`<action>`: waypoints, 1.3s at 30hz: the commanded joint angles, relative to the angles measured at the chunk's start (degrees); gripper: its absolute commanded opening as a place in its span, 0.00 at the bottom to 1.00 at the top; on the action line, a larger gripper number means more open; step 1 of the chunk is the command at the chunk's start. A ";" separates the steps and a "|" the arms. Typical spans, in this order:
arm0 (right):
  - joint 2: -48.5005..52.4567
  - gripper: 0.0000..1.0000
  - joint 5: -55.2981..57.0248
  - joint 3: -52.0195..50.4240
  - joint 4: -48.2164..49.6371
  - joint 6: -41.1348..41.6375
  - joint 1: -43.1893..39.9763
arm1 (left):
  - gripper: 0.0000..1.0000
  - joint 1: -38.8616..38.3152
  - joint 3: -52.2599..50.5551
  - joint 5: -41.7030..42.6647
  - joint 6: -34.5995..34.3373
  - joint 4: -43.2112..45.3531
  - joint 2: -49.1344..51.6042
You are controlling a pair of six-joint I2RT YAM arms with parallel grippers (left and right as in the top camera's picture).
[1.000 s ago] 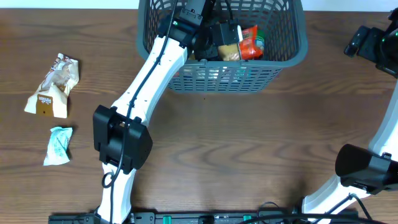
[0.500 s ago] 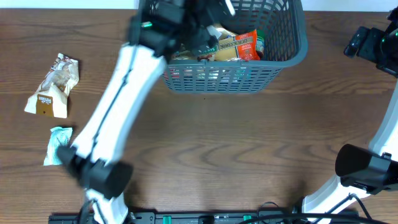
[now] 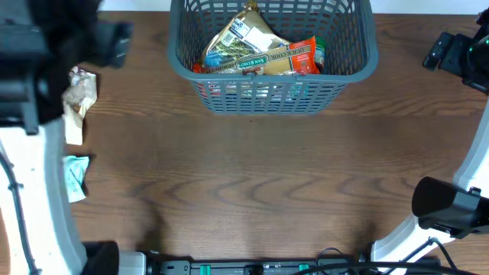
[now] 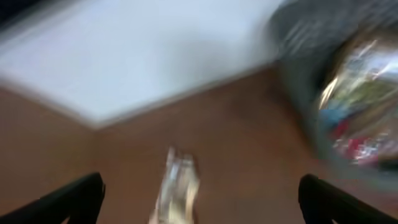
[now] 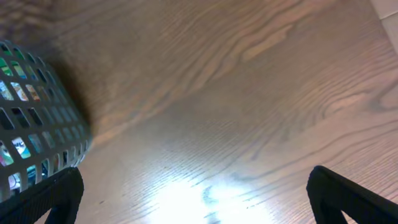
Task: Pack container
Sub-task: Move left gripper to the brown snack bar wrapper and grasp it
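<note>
My left gripper keeps going down until both fingers are on either side of the packet point(image 3: 82, 90), because the brown-and-white packet point(image 3: 78, 102) lies clear of the container and ahead of my open fingers.
The grey-blue mesh container point(image 3: 269, 98) stands at the table's far middle and holds several packets: a silver-green one point(image 3: 243, 40) on top and an orange one point(image 3: 306, 55). My left gripper point(image 4: 199, 200) is open and empty. It is motion-blurred at the far left in the overhead view point(image 3: 57, 53), above a brown-and-white packet point(image 3: 79, 98), which also shows blurred between the fingers in the left wrist view point(image 4: 178, 186). My right gripper point(image 5: 199, 199) is open and empty over bare wood, to the right of the container point(image 5: 34, 130).
A small teal packet point(image 3: 75, 176) lies at the left edge, partly behind my left arm. The right arm's base point(image 3: 447, 206) stands at the near right. The container appears blurred at the right of the left wrist view point(image 4: 339, 93).
My left arm has swung out of the container and fast to the far left, leaving the silver-green packet lying in the container. The right arm has not moved.
</note>
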 commanded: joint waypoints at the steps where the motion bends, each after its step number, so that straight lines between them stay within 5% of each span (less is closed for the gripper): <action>1: -0.68 0.99 0.55 -0.26 0.15 -0.83 0.37 | 0.98 6.69 -0.26 -0.39 3.43 -3.96 4.46; 11: -0.68 0.99 0.59 -0.26 2.86 -0.83 0.35 | 0.98 19.47 -0.26 -0.42 8.79 -4.98 20.96; 26: -0.68 0.99 3.52 -0.26 5.92 -0.87 0.31 | 0.98 21.22 -0.33 -0.44 15.10 -3.39 41.57; 39: -0.68 0.99 4.24 -0.26 5.31 -0.85 0.31 | 0.98 23.10 -0.55 -0.42 17.16 3.10 49.55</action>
